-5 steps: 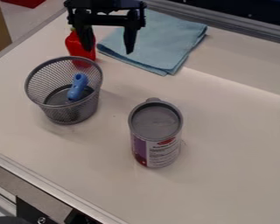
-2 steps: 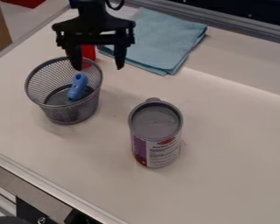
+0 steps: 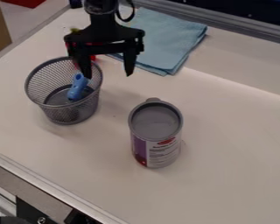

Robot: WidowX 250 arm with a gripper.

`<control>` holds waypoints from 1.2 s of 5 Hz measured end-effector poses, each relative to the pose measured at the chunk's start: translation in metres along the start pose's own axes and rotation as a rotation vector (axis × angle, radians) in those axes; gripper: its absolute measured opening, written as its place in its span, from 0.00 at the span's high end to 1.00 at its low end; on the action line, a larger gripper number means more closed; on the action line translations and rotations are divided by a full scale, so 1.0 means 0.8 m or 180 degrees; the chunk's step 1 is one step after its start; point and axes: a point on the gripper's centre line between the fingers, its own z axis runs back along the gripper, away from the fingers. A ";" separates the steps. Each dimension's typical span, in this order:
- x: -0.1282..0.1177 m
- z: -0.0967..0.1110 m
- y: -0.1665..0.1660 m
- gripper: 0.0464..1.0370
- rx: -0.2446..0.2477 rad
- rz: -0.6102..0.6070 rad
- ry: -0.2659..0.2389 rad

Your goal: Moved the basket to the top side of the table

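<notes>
The blue object is leaning inside the grey mesh basket's sides. The blue object will travel along inside when I lift and carry the basket.
My black gripper (image 3: pixel 109 74) hangs open at the upper left, its two fingers spread wide and pointing down. The left finger is over the right part of the basket's rim, while the right one is beyond it to the right. The grey mesh basket (image 3: pixel 72 113) stands upright on the white table (image 3: pixel 224 175), left of centre. Inside it leans a blue object (image 3: pixel 77 87). Whether the left finger touches the rim I cannot tell.
A grey-lidded can (image 3: pixel 156 131) stands right of the basket. Behind the gripper lie a folded blue cloth (image 3: pixel 166 39) and a red object (image 3: pixel 92 57), mostly hidden. A metal edge (image 3: pixel 49 188) runs along the lower left.
The gripper has come down from the top edge toward the basket's right rim, shifting slightly right since the middle frame. Basket, can and cloth have stayed put.
</notes>
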 end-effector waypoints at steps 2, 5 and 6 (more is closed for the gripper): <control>-0.005 -0.021 -0.001 0.11 0.0098 0.0107 -0.0015; -0.010 -0.038 0.004 0.89 0.0297 0.0349 0.0153; -0.007 -0.035 0.004 0.98 0.0375 0.0287 0.0063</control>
